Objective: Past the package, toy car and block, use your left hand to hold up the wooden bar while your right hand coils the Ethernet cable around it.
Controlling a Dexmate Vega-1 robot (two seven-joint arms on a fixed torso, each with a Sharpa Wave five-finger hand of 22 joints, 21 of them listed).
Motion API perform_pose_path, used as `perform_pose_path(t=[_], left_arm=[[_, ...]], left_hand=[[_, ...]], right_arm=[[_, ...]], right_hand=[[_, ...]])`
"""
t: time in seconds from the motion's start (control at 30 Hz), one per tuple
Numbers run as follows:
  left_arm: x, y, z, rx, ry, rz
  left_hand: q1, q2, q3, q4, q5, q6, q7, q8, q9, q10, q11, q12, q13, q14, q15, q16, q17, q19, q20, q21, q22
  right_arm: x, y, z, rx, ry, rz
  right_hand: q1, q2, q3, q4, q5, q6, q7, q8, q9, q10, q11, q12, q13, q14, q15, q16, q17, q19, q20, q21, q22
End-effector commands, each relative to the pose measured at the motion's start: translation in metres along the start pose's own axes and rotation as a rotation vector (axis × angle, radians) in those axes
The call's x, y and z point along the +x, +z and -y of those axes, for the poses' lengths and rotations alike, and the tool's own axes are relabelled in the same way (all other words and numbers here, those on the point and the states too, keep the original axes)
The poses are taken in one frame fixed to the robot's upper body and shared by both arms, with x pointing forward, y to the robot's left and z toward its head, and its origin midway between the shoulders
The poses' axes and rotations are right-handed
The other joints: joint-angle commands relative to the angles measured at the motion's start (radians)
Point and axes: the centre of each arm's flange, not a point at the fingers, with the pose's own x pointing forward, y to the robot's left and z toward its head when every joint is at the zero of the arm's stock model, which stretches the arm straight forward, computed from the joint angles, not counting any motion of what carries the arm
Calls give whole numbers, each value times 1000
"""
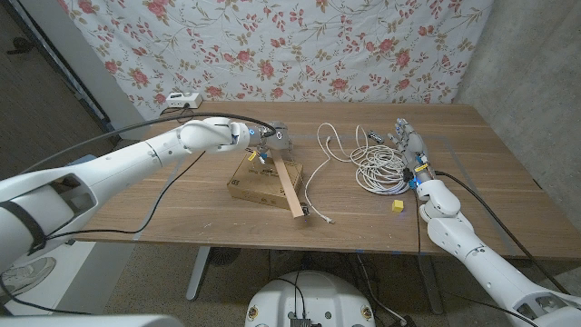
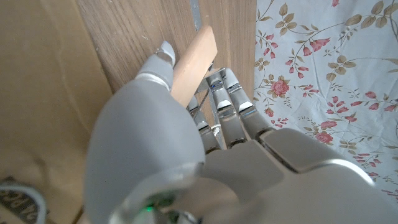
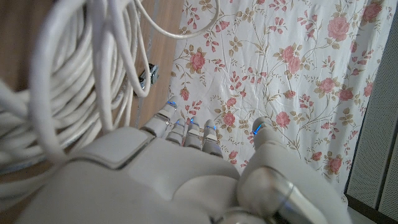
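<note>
The Ethernet cable (image 1: 381, 171) will come up as a sagging piece and leave its coil behind when I lift it, because a loose end (image 1: 320, 213) trails from the coil.
The wooden bar (image 1: 289, 186) slants across the cardboard package (image 1: 250, 184), its low end on the table near the front edge. My left hand (image 1: 265, 139) grips the bar's upper end; in the left wrist view the bar (image 2: 194, 59) sits between the thumb and the fingers of that hand (image 2: 186, 143), above the package (image 2: 37, 112). The white Ethernet cable (image 1: 379, 168) lies coiled at the right, with a loose end trailing toward the bar's low end. My right hand (image 1: 410, 145) stands just right of the coil, fingers apart. The coil (image 3: 68, 81) is close beside that hand (image 3: 161, 168).
A small yellow block (image 1: 397, 206) lies near the front edge, right of the cable. A white power strip (image 1: 179, 100) lies at the table's (image 1: 182, 209) back left. A floral cloth hangs behind.
</note>
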Motion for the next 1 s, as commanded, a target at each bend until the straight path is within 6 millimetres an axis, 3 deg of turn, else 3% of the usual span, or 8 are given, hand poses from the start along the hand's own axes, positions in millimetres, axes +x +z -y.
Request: perform_pose_path(t=[0.03, 0.2, 0.33, 0.53, 0.67, 0.8, 0.9, 1.0], left_arm=[[2, -17, -9, -143, -19, -76], [3, -29, -14, -307, -49, -132], [10, -41, -17, -501, -153, -140], [18, -47, -18, -643, -264, -127], [21, -54, -18, -788, -317, -118], [22, -58, -19, -860, -326, -114], [22, -62, -19, -915, -303, -120], [19, -66, -18, -973, -263, -138]], left_hand=[[-82, 132, 228, 312, 54, 101, 40, 22, 13, 322, -78, 51, 41, 268, -254, 34, 35, 35, -31, 86, 12], [-228, 118, 204, 314, 125, 263, 59, 88, 62, 445, -60, 181, 169, 452, -249, 114, 128, 66, -3, 178, 2], [-318, 95, 162, 312, 174, 342, 59, 150, 130, 476, -54, 310, 346, 514, -241, 154, 212, 66, 13, 204, -30], [-441, 69, 91, 322, 232, 407, 78, 230, 219, 493, -31, 413, 527, 522, -229, 208, 307, 56, 39, 186, -67], [-460, 124, 95, 305, 250, 386, 94, 284, 313, 501, -12, 472, 641, 506, -218, 268, 392, 38, 51, 235, -23], [-466, 125, 163, 285, 162, 418, 94, 410, 487, 582, -18, 578, 804, 546, -211, 415, 561, 71, 28, 372, 38], [-471, 117, 183, 274, 100, 450, 86, 465, 551, 648, -27, 636, 854, 582, -197, 466, 589, 109, 11, 429, 46], [-487, 107, 211, 270, 29, 586, 89, 524, 552, 714, -12, 709, 869, 601, -192, 546, 628, 160, -9, 459, 21]], right_arm=[[4, 1, 1, -5, 7, 5], [5, 2, 1, -5, 10, 8], [4, 3, 2, -5, 11, 11], [3, 4, 3, -7, 9, 13], [2, 4, 4, -5, 7, 12], [0, 4, 5, -4, 6, 13], [-1, 5, 6, -5, 5, 16], [-2, 6, 7, -7, 4, 16]], right_hand=[[-7, 1, 0, 0, 1, 8, -2, 7, 3, 11, 2, 5, 4, 10, 5, 7, 0, 10, 2, -2, 4], [-7, 1, 0, -1, 1, 9, -2, 7, 3, 10, 2, 5, 4, 11, 5, 7, 0, 11, 2, -2, 4], [-8, 1, 0, -1, 1, 9, -2, 7, 3, 11, 3, 5, 4, 11, 5, 7, 0, 11, 2, -2, 4], [-9, 1, 0, 0, 1, 11, -1, 7, 3, 11, 4, 5, 4, 12, 5, 7, 0, 12, 3, -3, 4], [-10, 1, 0, 0, 1, 11, -2, 7, 3, 12, 4, 5, 4, 12, 5, 7, 1, 12, 3, -3, 4], [-12, 1, 0, 1, 1, 11, -2, 7, 3, 13, 5, 5, 4, 13, 5, 7, 1, 13, 2, -3, 4], [-13, 1, -1, 1, 2, 12, -2, 7, 3, 12, 3, 5, 4, 13, 4, 7, 1, 13, 1, -4, 4], [-13, 1, -1, 1, 2, 12, -2, 7, 3, 12, 1, 5, 4, 13, 4, 7, 1, 13, 1, -4, 4]])
